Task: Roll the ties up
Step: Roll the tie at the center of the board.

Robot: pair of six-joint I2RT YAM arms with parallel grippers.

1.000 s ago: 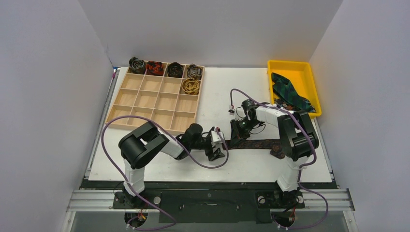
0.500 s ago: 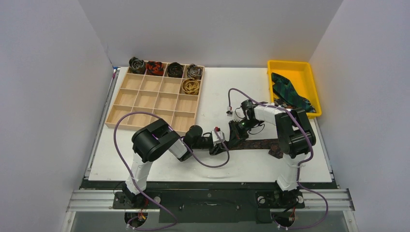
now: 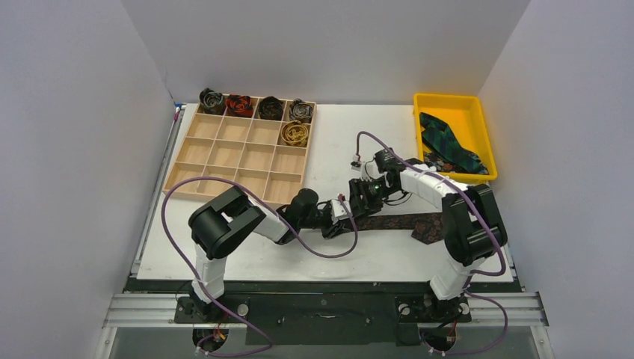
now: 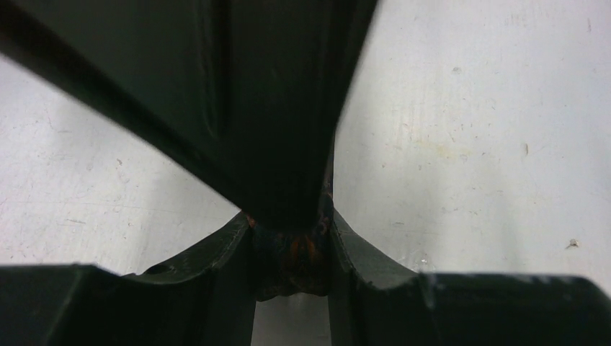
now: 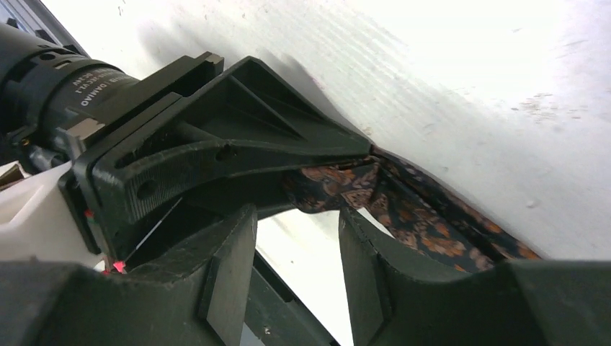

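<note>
The tie's narrow end (image 4: 292, 268) is squeezed in my left gripper. So my right gripper should hold down the tie's fold (image 5: 337, 189) while my left gripper opens and grabs both edges of the tie.
A dark brown-black patterned tie (image 3: 400, 221) lies flat across the table in front of the right arm, its wide end (image 3: 428, 229) to the right. My left gripper (image 3: 345, 218) is shut on its narrow end; in the left wrist view the bunched fabric (image 4: 292, 252) sits squeezed between the fingers. My right gripper (image 3: 360, 200) hovers just behind and above, open. In the right wrist view the right gripper (image 5: 297, 216) has only bare table between its pads, and the tie (image 5: 411, 213) runs off past the left gripper's finger (image 5: 238, 137).
A wooden compartment tray (image 3: 224, 155) at the back left holds several rolled ties (image 3: 270, 108) along its far row and one gold roll (image 3: 294, 133). A yellow bin (image 3: 448, 99) at the back right holds a green-blue tie (image 3: 445, 143). White walls surround the table.
The left gripper slid right and shut on the tie's narrow end. The right gripper opened, let go of that end and lifted slightly back.
</note>
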